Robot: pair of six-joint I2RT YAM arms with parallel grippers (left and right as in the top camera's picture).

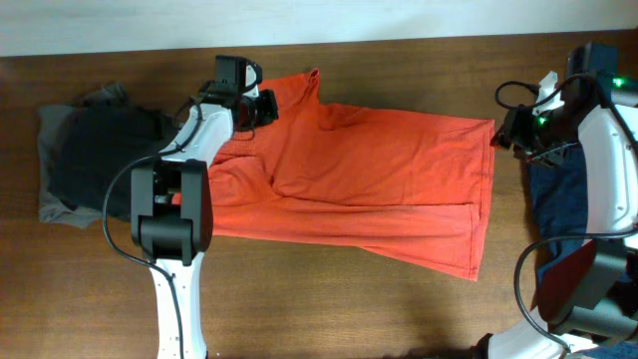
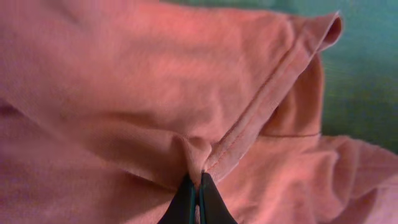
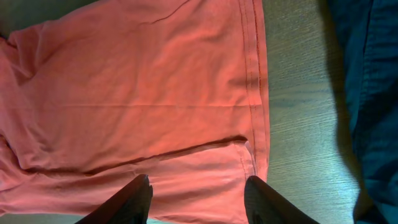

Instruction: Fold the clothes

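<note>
I should use my left gripper to pull the pinched cloth back toward the black garments (image 1: 140, 130), because the T-shirt's far edge sticks out into a peak (image 1: 312, 82). The pull should straighten that edge.
The orange-red T-shirt (image 1: 379, 179) lies spread across the wooden table, partly folded along its length. My left gripper (image 1: 267, 108) is at the shirt's far left corner. In the left wrist view it (image 2: 198, 182) is shut, pinching a small fold of the orange cloth (image 2: 124, 93) beside a stitched seam (image 2: 261, 106). My right gripper (image 1: 503, 132) is at the shirt's far right corner. In the right wrist view it (image 3: 199, 186) stands open over the hemmed edge (image 3: 255, 93), its dark fingers (image 3: 134, 199) apart and gripping nothing.
A heap of black and grey garments (image 1: 90, 160) lies at the left end of the table. A navy blue garment (image 1: 553, 199) lies at the right, under my right arm, and also shows in the right wrist view (image 3: 373, 93). Bare wood (image 1: 329, 299) runs along the front.
</note>
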